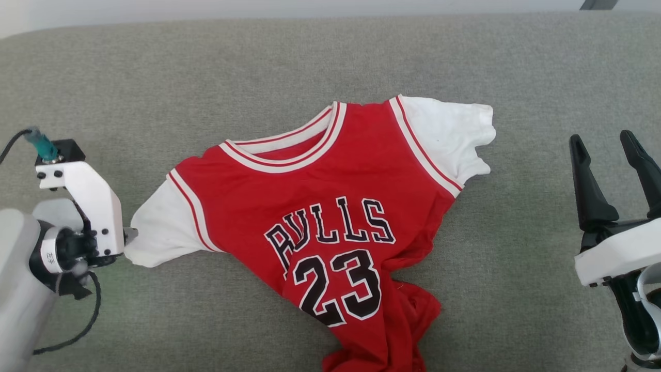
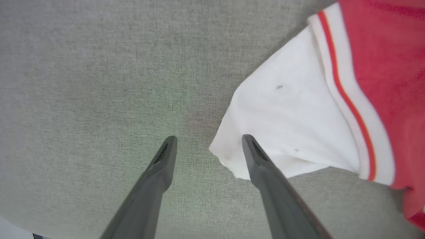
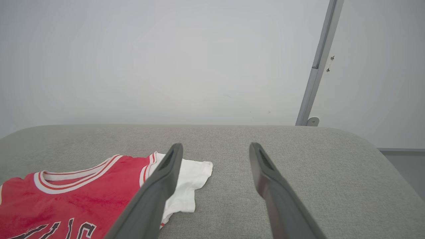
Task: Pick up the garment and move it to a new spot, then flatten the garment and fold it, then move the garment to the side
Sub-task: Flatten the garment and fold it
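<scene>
I expect the garment's front [image 1: 322, 192] to hang smooth and show the whole word when I lift both sleeves. A loose fold [image 1: 285, 263] cuts into the black lettering now.
The garment [image 1: 330, 222], a red jersey with white short sleeves and black lettering, lies face up in the middle of the grey padded surface [image 1: 155, 77]. Its lower hem is bunched and wrinkled toward the near edge. My left gripper [image 2: 209, 137] points down, open, at the tip of the garment's left white sleeve [image 2: 292, 116]. One finger [image 2: 265, 166] stands over the sleeve's corner and the other over bare fabric; nothing is held. My right gripper [image 1: 601, 137] stands open and empty to the right of the garment, well apart from the right sleeve [image 3: 186, 186].
The grey surface ends at a rounded far edge against a white wall. A metal pole [image 3: 315, 66] rises behind the far right corner. A black cable [image 1: 77, 330] loops below my left wrist. Bare surface lies on both sides of the garment.
</scene>
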Available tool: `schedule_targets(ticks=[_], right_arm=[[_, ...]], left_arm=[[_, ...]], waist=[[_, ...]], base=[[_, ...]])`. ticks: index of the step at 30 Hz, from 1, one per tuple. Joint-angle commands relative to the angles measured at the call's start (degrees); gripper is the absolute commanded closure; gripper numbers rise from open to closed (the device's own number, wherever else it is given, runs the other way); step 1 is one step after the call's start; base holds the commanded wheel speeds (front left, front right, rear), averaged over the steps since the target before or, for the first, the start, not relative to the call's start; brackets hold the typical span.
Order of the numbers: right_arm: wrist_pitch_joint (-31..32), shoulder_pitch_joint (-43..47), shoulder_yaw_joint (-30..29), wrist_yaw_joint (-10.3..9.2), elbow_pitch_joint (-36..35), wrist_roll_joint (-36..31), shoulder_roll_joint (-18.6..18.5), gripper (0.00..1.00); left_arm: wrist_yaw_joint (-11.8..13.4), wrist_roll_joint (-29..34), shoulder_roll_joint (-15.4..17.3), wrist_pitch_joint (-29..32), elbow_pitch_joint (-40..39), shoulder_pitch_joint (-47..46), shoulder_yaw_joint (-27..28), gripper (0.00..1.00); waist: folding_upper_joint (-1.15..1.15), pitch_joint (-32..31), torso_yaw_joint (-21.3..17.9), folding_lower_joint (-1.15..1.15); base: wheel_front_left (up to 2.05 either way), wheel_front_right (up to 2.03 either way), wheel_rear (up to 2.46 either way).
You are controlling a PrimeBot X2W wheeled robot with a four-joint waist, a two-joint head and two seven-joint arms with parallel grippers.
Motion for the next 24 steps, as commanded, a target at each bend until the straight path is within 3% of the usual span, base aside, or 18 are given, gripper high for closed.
schedule_targets(ticks=[1,7,12,13,18,24], right_arm=[[0.1,-0.5,0.1,-0.02,-0.3,0.0,0.1,0.00],[0.8,-1.2,0.6,-0.02,-0.3,0.5,-0.2,0.00],[2.2,-1.5,1.1,-0.02,0.4,0.8,-0.8,0.00],[2.6,-1.6,1.4,-0.02,0.8,0.6,-1.3,0.00],[5.4,-4.9,2.6,-0.02,5.0,1.7,-3.9,0.00],[8.6,-12.6,5.8,-0.02,16.3,3.8,-9.5,0.00]], left_arm=[[0.5,-1.1,-0.5,-0.8,0.1,1.1,0.5,0.00],[1.7,-2.5,-3.4,-2.2,3.8,2.7,0.9,0.00],[0.1,-2.6,-6.5,-3.8,7.6,2.5,-0.1,0.00],[-1.1,-2.5,-7.0,-4.0,8.0,2.2,-0.6,1.00],[-4.3,-2.5,-9.1,-4.9,11.0,0.3,-1.6,1.00],[-7.4,-1.7,-12.5,-7.0,14.4,-3.1,-2.9,1.00]], waist=[[0.00,0.4,-0.3,0.00],[0.00,1.6,-1.2,0.00],[0.00,2.0,-1.3,0.00],[0.00,2.0,-1.3,0.00],[0.00,2.2,0.1,0.00],[0.00,2.8,3.1,0.00]], base=[[0.00,0.00,0.00],[0.00,0.00,0.00],[0.00,0.00,0.00],[0.00,0.00,0.00],[0.00,0.00,0.00],[0.00,0.00,0.00]])
